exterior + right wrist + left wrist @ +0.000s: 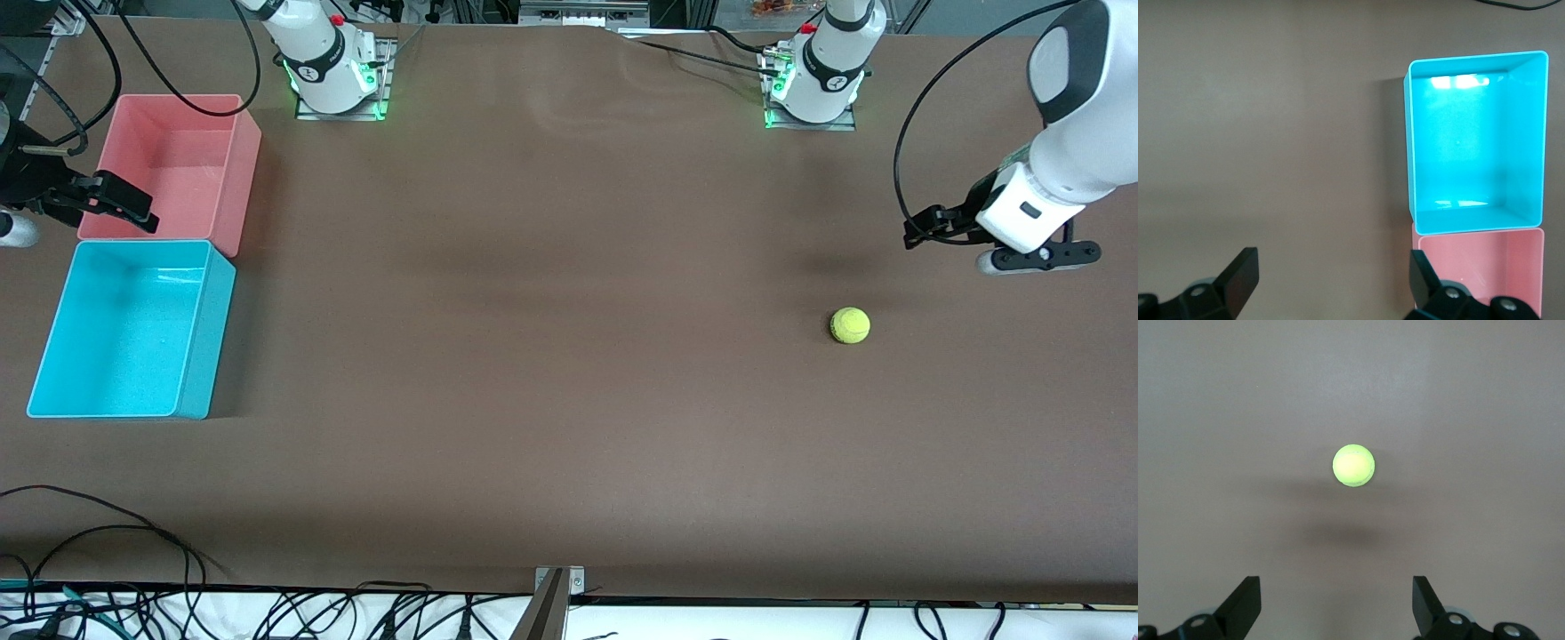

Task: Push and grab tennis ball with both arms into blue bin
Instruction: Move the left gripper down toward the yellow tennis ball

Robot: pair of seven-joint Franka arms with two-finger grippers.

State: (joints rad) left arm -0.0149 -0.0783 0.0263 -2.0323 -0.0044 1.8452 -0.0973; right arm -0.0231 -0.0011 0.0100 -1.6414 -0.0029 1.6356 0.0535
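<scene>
The tennis ball point(850, 325) will roll on ahead of my left gripper when I push, because the brown table lies flat and clear point(533, 341) toward the blue bin.
The yellow-green tennis ball point(850, 325) lies on the brown table toward the left arm's end, also centred in the left wrist view point(1353, 465). My left gripper point(1038, 257) hangs open over bare table beside the ball, apart from it; nothing is between its fingers point(1336, 583). The blue bin point(206, 342) stands empty at the right arm's end of the table and shows in the right wrist view point(1478, 140). My right gripper point(116, 203) hovers open and empty point(1333, 257) over bare table beside the inner edge of the pink bin.
An empty pink bin point(244, 169) touches the blue bin, farther from the front camera, and shows in the right wrist view point(1485, 267). Both arm bases point(333, 76) point(813, 84) stand at the table's back edge. Cables lie along the front edge point(107, 533).
</scene>
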